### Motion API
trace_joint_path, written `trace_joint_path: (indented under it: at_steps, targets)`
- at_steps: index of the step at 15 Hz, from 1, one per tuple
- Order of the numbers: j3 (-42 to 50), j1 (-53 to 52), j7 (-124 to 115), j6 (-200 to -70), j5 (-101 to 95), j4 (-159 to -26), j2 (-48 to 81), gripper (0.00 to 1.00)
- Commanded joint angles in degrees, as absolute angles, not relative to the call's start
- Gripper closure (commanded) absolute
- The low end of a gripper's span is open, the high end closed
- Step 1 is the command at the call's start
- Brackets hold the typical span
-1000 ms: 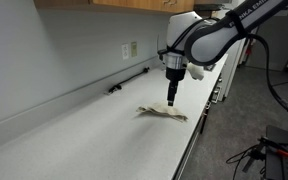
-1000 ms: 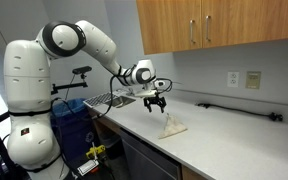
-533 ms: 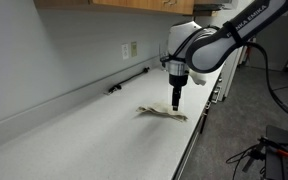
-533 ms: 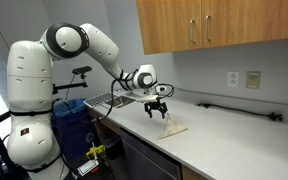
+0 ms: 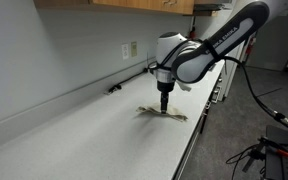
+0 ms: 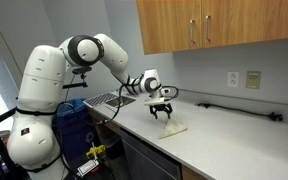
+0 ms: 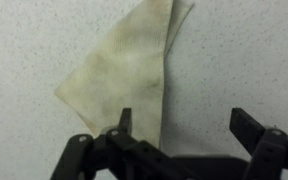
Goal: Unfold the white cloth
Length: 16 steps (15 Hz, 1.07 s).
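The white cloth's upper layer [image 7: 126, 75] will peel away while the rest stays down when the robot's gripper lifts it, because another layer [image 7: 180, 20] shows past the cloth's long edge.
The white cloth [image 7: 124, 70] is a cream, creased, folded piece lying flat on the pale speckled countertop [image 7: 244, 50]. It shows in both exterior views [image 5: 164, 113] [image 6: 173, 128] near the counter's front edge. My gripper [image 7: 184, 122] is open and empty, pointing straight down just above the cloth. In the wrist view one fingertip [image 7: 125, 120] is over the cloth's near edge and the other fingertip [image 7: 248, 125] is over bare counter. In both exterior views the gripper [image 5: 164, 100] [image 6: 163, 112] hovers over the cloth's end.
A black rod-like object [image 5: 129, 81] lies along the back wall under a wall outlet [image 5: 131, 49]. Wooden cabinets [image 6: 214, 25] hang above. A small sink [image 6: 109, 99] is at the counter's far end. The counter's front edge [image 5: 189, 140] is close to the cloth.
The arm has shifted a little over the cloth and the gripper has come down closer to it. The cloth has not moved.
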<state>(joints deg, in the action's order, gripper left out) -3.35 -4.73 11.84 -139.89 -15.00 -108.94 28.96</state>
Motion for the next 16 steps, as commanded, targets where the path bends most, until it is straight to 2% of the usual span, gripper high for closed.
trace_joint_path:
  at_steps: [1, 10, 13, 14, 16]
  targets:
    - [-3.1, -5.7, 13.2, -143.3, -16.6, -100.1, 36.0, 0.00]
    - [-2.6, -7.3, 15.2, -144.6, -18.2, -86.8, 46.3, 0.00]
    - [-2.3, -7.1, 15.7, -144.4, -18.1, -84.5, 48.3, 0.15]
    - [-2.2, -7.1, 15.8, -144.3, -18.1, -83.9, 48.8, 0.29]
    - [-2.0, -7.2, 16.0, -144.1, -18.2, -82.9, 49.6, 0.44]
